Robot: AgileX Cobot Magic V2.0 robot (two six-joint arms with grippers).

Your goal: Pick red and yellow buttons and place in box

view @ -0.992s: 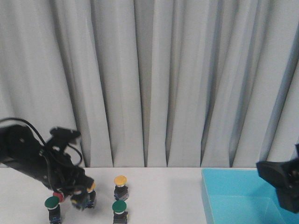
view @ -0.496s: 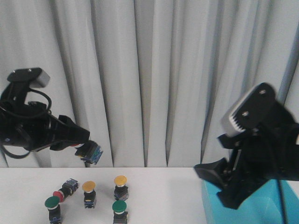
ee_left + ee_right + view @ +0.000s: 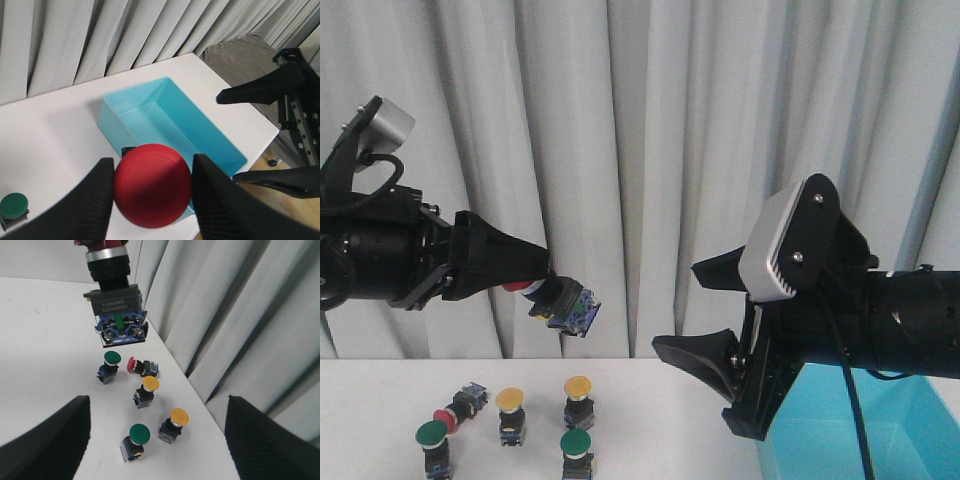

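Observation:
The red button sits in my left gripper far from the turquoise box (image 3: 810, 430), so next my right gripper takes it by its black body (image 3: 570, 306) and brings it there.
My left gripper (image 3: 538, 279) is shut on a red button (image 3: 560, 302) and holds it high above the table by its red cap (image 3: 153, 185). The button's black body also shows in the right wrist view (image 3: 116, 307). My right gripper (image 3: 676, 308) is open and empty, in the air to the right of the held button and facing it. On the table below lie a tipped red button (image 3: 455, 408) and two upright yellow buttons (image 3: 510, 401) (image 3: 578, 387). The turquoise box (image 3: 880, 440) sits at the right, empty in the left wrist view (image 3: 170, 120).
Two green-capped buttons (image 3: 432, 434) (image 3: 576, 443) stand in front of the red and yellow ones, also seen in the right wrist view (image 3: 111, 360) (image 3: 139, 435). Grey curtains hang behind the table. The table's edge and floor show beyond the box.
My left gripper has lifted the red button off the table and carried it up and right. My right arm has risen and swung left, jaws open toward the button.

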